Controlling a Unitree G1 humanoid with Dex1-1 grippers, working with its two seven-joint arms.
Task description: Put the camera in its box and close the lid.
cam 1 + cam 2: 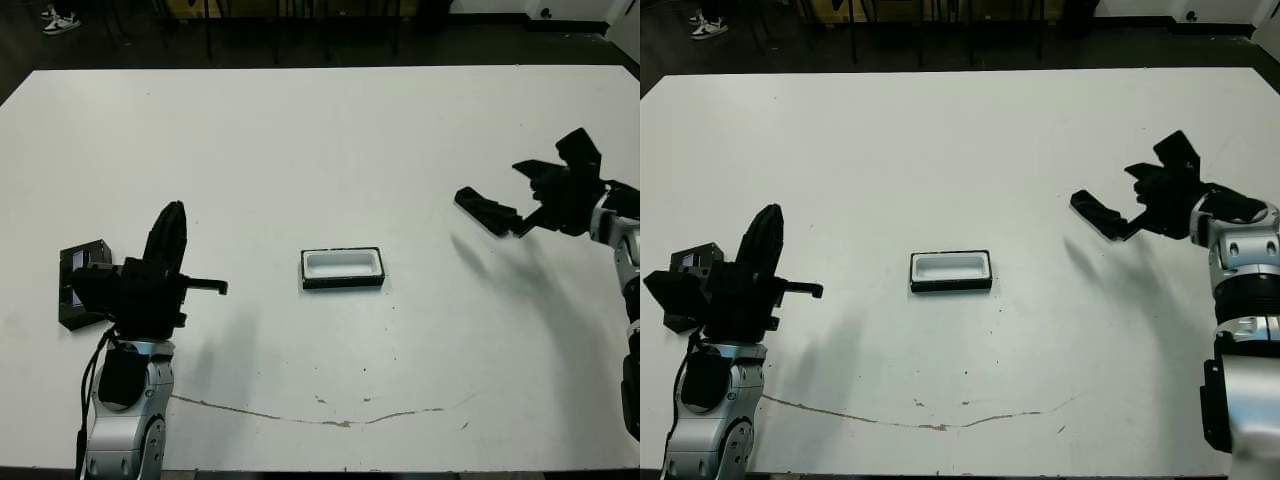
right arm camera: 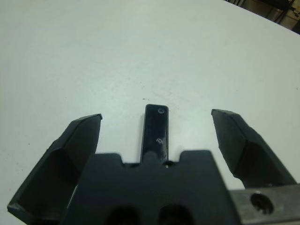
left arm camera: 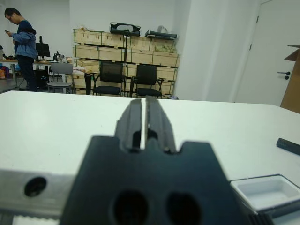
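Observation:
My gripper will lower the slim camera point(image 1: 487, 211), and the camera should settle in flat with white all around it, because the white lining's long hollow point(image 1: 342, 264) matches it.
The box point(image 1: 343, 268), a shallow black tray with white lining, lies open and empty at the table's middle. The camera point(image 1: 485, 212), a slim black bar, lies on the table to the right of the box. My right gripper point(image 1: 552, 165) hovers over the camera's right end, open, and in the right wrist view the camera point(image 2: 155, 129) shows between the spread fingers point(image 2: 75, 150). The lid point(image 1: 78, 272), black with a pale strip, sits at the far left, partly hidden behind my left gripper point(image 1: 172, 225). That gripper is shut on nothing, well left of the box.
A thin brown scratch point(image 1: 330, 420) runs along the table's front. Beyond the table's far edge, the left wrist view shows a person point(image 3: 21, 42), office chairs point(image 3: 110, 77) and stacked crates point(image 3: 140, 49).

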